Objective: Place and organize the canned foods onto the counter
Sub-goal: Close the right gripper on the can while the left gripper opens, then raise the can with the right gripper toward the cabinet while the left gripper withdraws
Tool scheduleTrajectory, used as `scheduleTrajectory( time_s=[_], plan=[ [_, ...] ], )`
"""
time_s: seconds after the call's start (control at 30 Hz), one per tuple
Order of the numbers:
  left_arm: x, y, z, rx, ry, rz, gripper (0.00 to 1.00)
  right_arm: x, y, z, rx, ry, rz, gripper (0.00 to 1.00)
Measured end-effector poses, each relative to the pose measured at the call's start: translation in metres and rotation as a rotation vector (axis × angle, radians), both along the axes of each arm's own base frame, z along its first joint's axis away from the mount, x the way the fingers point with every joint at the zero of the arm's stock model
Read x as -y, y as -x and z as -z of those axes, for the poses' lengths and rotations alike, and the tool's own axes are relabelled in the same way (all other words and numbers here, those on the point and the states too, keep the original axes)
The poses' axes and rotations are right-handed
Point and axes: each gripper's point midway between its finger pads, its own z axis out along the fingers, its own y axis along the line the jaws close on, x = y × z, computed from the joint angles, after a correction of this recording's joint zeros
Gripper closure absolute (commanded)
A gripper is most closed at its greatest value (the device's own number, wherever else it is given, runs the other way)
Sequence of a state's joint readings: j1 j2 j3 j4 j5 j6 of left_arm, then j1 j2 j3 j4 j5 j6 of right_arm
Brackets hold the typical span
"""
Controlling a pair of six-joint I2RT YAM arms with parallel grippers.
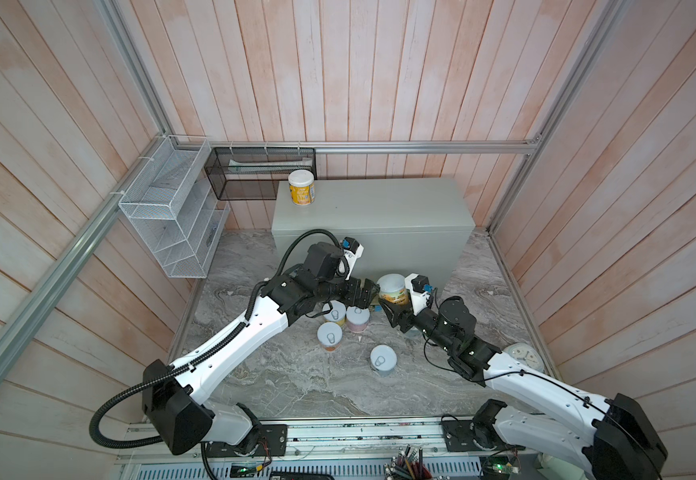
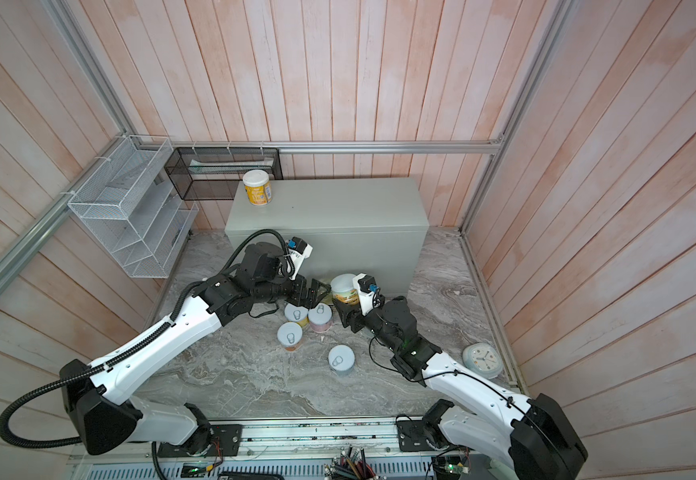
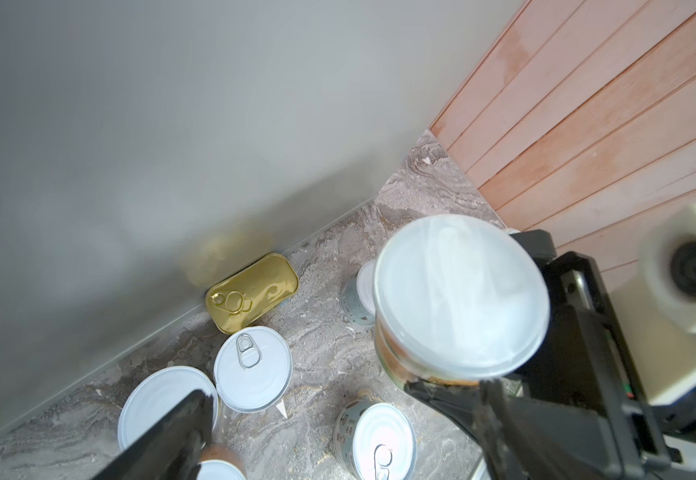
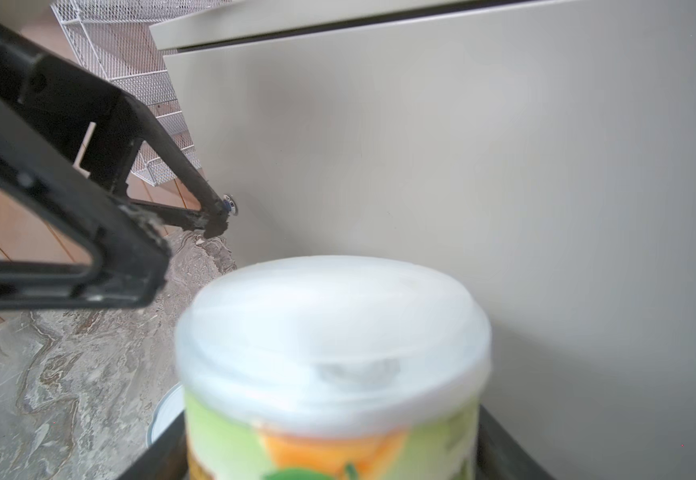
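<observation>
The white-lidded can (image 1: pixel 393 285) has my open left gripper close beside it. My left gripper should move back while my right gripper lifts the can to the counter's empty end (image 1: pixel 441 194).
My right gripper (image 1: pixel 394 309) (image 4: pixel 334 457) is shut on a white-lidded can (image 1: pixel 392 287) (image 2: pixel 345 289) (image 4: pixel 329 353) with a green and orange label, held upright before the counter's (image 1: pixel 379 208) (image 2: pixel 329 208) front. My left gripper (image 1: pixel 369 293) (image 2: pixel 315 291) (image 3: pixel 338 415) stands open just left of that can, one finger close by its side and nothing between the jaws. A yellow-labelled can (image 1: pixel 301 188) (image 2: pixel 257 188) stands on the counter's back left corner. Several cans (image 1: pixel 357 319) (image 2: pixel 290 336) (image 3: pixel 253 368) and a gold tin (image 3: pixel 253 293) rest on the marble below.
A white mesh basket (image 1: pixel 172 216) and a black mesh basket (image 1: pixel 255 174) hang on the left and back walls. A pale alarm clock (image 1: pixel 523 357) (image 2: pixel 482 359) lies on the marble at the right, by my right arm. Wooden walls close in the cell.
</observation>
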State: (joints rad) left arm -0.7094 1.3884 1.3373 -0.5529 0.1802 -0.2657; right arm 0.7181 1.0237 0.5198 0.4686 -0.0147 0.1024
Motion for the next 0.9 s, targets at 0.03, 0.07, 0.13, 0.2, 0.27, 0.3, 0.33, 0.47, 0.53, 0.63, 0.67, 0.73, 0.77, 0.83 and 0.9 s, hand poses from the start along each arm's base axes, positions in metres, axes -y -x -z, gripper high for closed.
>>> scheduleTrajectory(
  time_s=[0.03, 0.07, 0.13, 0.2, 0.27, 0.3, 0.33, 0.47, 0.53, 0.63, 0.67, 0.73, 0.77, 0.83, 0.9],
  plan=[
    [-0.002, 0.001, -0.003, 0.013, 0.007, -0.004, 0.0, 0.001, 0.001, -0.001, 0.0, 0.0, 0.003, 0.41],
    [-0.003, 0.001, -0.006, 0.027, 0.015, -0.009, 0.0, 0.003, 0.001, -0.002, -0.002, 0.0, 0.007, 0.41],
    [-0.006, -0.001, -0.016, 0.062, 0.033, -0.025, 0.0, 0.006, 0.003, -0.004, 0.0, -0.002, 0.014, 0.41],
    [-0.009, -0.002, -0.027, 0.102, 0.055, -0.041, 0.0, 0.009, 0.006, -0.009, 0.006, -0.007, 0.018, 0.41],
    [-0.012, -0.003, -0.034, 0.133, 0.071, -0.056, 0.0, 0.013, 0.009, -0.014, 0.013, -0.011, 0.023, 0.41],
    [-0.014, -0.003, -0.035, 0.146, 0.077, -0.064, 0.0, 0.014, 0.01, -0.017, 0.015, -0.012, 0.025, 0.41],
    [-0.016, -0.003, -0.035, 0.155, 0.079, -0.072, 0.0, 0.015, 0.01, -0.02, 0.017, -0.013, 0.026, 0.41],
    [-0.023, -0.004, -0.025, 0.172, 0.073, -0.101, 0.0, 0.016, 0.009, -0.033, 0.023, -0.003, 0.029, 0.4],
    [-0.026, -0.005, -0.017, 0.175, 0.061, -0.114, 0.0, 0.018, 0.006, -0.04, 0.027, 0.001, 0.032, 0.4],
    [-0.031, -0.006, -0.006, 0.189, 0.047, -0.133, 0.0, 0.021, 0.003, -0.052, 0.039, -0.006, 0.039, 0.39],
    [-0.034, -0.005, -0.002, 0.194, 0.044, -0.141, 0.0, 0.023, 0.002, -0.056, 0.043, -0.009, 0.04, 0.39],
    [-0.04, -0.004, 0.003, 0.21, 0.038, -0.155, 0.0, 0.024, 0.0, -0.063, 0.048, -0.011, 0.042, 0.39],
    [-0.043, -0.003, 0.003, 0.218, 0.035, -0.16, 0.0, 0.025, -0.001, -0.066, 0.05, -0.012, 0.043, 0.39],
    [-0.047, -0.003, 0.001, 0.244, 0.03, -0.175, 0.0, 0.027, -0.002, -0.072, 0.053, -0.016, 0.044, 0.39],
    [-0.052, -0.005, -0.006, 0.278, 0.033, -0.194, 0.0, 0.031, -0.004, -0.079, 0.06, -0.023, 0.049, 0.39]
  ],
)
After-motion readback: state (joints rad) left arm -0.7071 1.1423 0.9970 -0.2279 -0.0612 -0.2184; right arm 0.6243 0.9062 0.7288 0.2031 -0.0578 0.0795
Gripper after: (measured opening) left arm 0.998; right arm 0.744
